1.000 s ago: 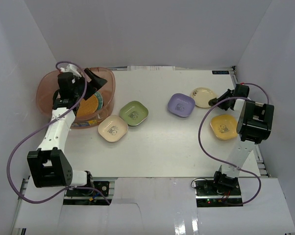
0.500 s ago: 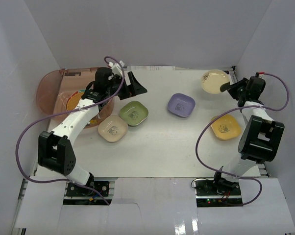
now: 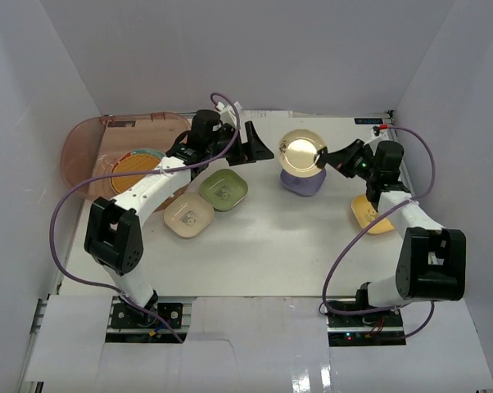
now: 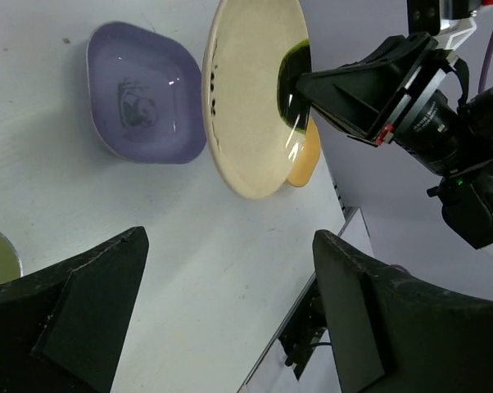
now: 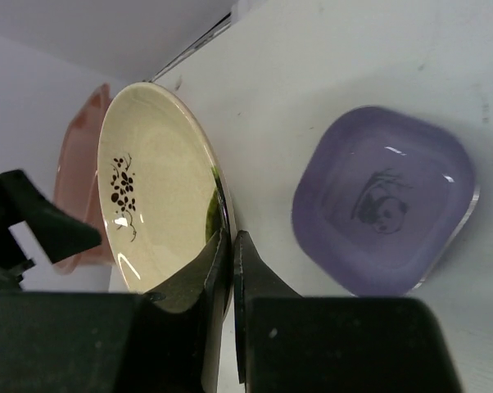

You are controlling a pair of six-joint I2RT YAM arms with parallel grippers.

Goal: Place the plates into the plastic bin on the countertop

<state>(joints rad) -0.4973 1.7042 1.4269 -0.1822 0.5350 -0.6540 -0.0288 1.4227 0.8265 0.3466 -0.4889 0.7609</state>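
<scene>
The robot's right gripper is holding the cream plate far from the plastic bin (image 3: 119,139), so next the left gripper takes hold of the plate's free rim (image 3: 282,152) and carries the plate there.
My right gripper (image 3: 328,158) is shut on the rim of a cream plate (image 3: 300,151) with a dark flower sprig (image 5: 158,196), held tilted in the air above the lavender plate (image 3: 302,182) (image 5: 386,201). My left gripper (image 3: 261,147) is open and empty just left of the cream plate, which also shows in the left wrist view (image 4: 251,94). The pinkish plastic bin (image 3: 87,139) at the far left holds the orange woven-look plate (image 3: 138,166) on a teal one. On the white countertop (image 3: 271,237) lie green (image 3: 223,189), beige (image 3: 187,215) and yellow (image 3: 369,214) plates.
White walls enclose the countertop on three sides. Purple cables loop from both arms over the near part of the table. The left arm stretches across in front of the bin. The table's near edge and electronics lie below.
My right gripper carried the cream plate from the far right corner leftwards to above the lavender plate. My left gripper swung right from the bin, open, toward the cream plate.
</scene>
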